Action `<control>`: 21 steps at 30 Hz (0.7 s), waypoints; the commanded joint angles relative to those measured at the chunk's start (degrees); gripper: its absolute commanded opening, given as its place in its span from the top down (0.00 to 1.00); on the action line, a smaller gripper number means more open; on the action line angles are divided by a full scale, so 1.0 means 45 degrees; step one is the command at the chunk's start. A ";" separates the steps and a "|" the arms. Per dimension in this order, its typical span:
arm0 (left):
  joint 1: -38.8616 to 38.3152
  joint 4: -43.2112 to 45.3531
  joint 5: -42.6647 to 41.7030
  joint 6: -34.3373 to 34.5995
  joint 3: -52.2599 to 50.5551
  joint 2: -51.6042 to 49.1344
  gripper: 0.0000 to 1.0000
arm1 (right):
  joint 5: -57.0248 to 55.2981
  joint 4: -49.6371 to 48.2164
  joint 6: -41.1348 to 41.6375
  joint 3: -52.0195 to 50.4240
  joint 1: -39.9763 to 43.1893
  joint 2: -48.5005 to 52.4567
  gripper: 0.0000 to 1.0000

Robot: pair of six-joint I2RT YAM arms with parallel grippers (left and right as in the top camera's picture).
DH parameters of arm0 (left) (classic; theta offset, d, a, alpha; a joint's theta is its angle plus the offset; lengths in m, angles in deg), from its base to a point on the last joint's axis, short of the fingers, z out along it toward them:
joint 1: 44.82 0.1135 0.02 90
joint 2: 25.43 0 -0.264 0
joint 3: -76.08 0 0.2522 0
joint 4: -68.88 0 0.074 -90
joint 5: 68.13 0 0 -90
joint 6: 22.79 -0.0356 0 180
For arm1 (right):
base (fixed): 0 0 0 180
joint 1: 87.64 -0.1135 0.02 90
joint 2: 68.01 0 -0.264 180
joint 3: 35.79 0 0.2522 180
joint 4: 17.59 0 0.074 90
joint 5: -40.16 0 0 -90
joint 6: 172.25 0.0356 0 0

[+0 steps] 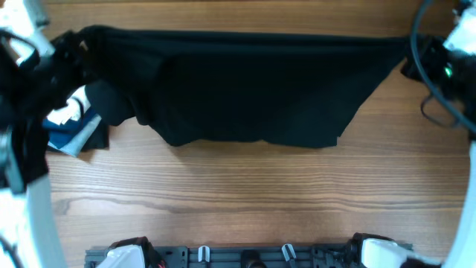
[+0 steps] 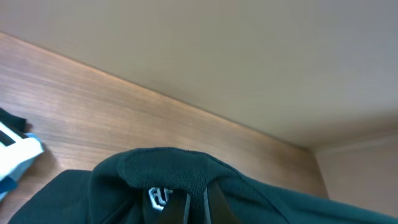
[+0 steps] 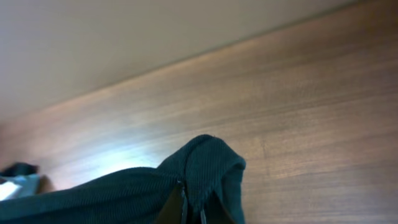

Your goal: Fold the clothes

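Note:
The robot's left gripper is pinching a bunched fold of the black shirt (image 2: 171,167), so the robot should pull the shirt back onto the near wood (image 1: 238,175) and then take hold of the shirt's edge again.
The black shirt (image 1: 253,89) is stretched wide across the far half of the table, held up by its two top corners with its lower edge draping onto the wood. My left gripper (image 1: 74,46) is shut on the shirt's left corner; the left wrist view shows its fingers (image 2: 198,208) pinching a fold of fabric (image 2: 161,168) beside a small white logo (image 2: 158,198). My right gripper (image 1: 415,53) is shut on the right corner; in the right wrist view its fingers (image 3: 191,210) clamp a bunched fold (image 3: 208,162).
Blue and white folded garments (image 1: 71,126) lie at the left edge, partly under the shirt's left end, and also show in the left wrist view (image 2: 15,152). The wooden table (image 1: 245,193) extends toward the front, where arm bases (image 1: 245,257) stand.

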 commanded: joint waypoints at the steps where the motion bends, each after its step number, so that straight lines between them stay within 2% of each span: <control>1: -0.0559 0.1190 0.0447 -0.0330 0.0165 -0.2574 0.96 | -0.1093 -0.1030 -0.0670 0.0112 0.0311 0.2623 0.96; 3: -0.1292 0.2730 0.0457 -0.1423 0.0165 -0.4410 0.96 | -0.1088 -0.2701 -0.0622 0.0117 0.0316 0.3915 0.96; 4: -0.1501 0.3759 0.0452 -0.1530 0.0170 -0.5231 0.96 | -0.1093 -0.3779 -0.0277 0.0117 0.0316 0.4401 0.96; 5: -0.1598 0.5600 0.0457 -0.1345 0.0170 -0.6125 0.96 | -0.1088 -0.5003 0.0408 0.0117 0.0316 0.4614 0.96; 8: -0.1297 0.9894 0.0491 0.1336 0.0549 -0.6567 0.96 | -0.1132 -0.6178 0.0923 0.1263 0.0398 0.4473 0.96; 10: -0.0947 0.9991 0.0491 0.1622 0.1768 -0.6562 0.96 | -0.1812 -0.5697 0.0865 0.2647 0.0549 0.4401 0.96; 12: -0.0695 0.8422 -0.0092 0.1360 0.2637 -0.6465 0.96 | -0.2084 -0.4614 -0.0029 0.3288 0.0612 0.4391 0.96; 14: -0.0665 0.5479 -0.1088 0.0695 0.2739 -0.6241 0.96 | -0.3444 -0.2642 -0.0325 0.3157 0.0612 0.4478 0.96; 15: -0.0709 0.3619 -0.1209 0.0408 0.2739 -0.6232 0.96 | -0.4031 -0.1462 -0.0321 0.2977 0.0612 0.4629 0.96; 17: -0.1010 -0.1773 -0.1098 -0.1122 0.2497 -0.6664 0.96 | -0.4255 0.1156 -0.0355 0.1826 0.0612 0.5047 0.96; 19: -0.1350 -0.3609 -0.0855 -0.1851 0.1889 -0.7096 0.96 | -0.4911 0.2176 -0.0287 0.0437 0.0617 0.5323 0.96; 21: -0.1783 -0.4818 -0.0087 -0.2210 0.0301 -0.7519 0.96 | -0.5644 0.2161 0.0092 -0.1763 0.0617 0.5421 0.96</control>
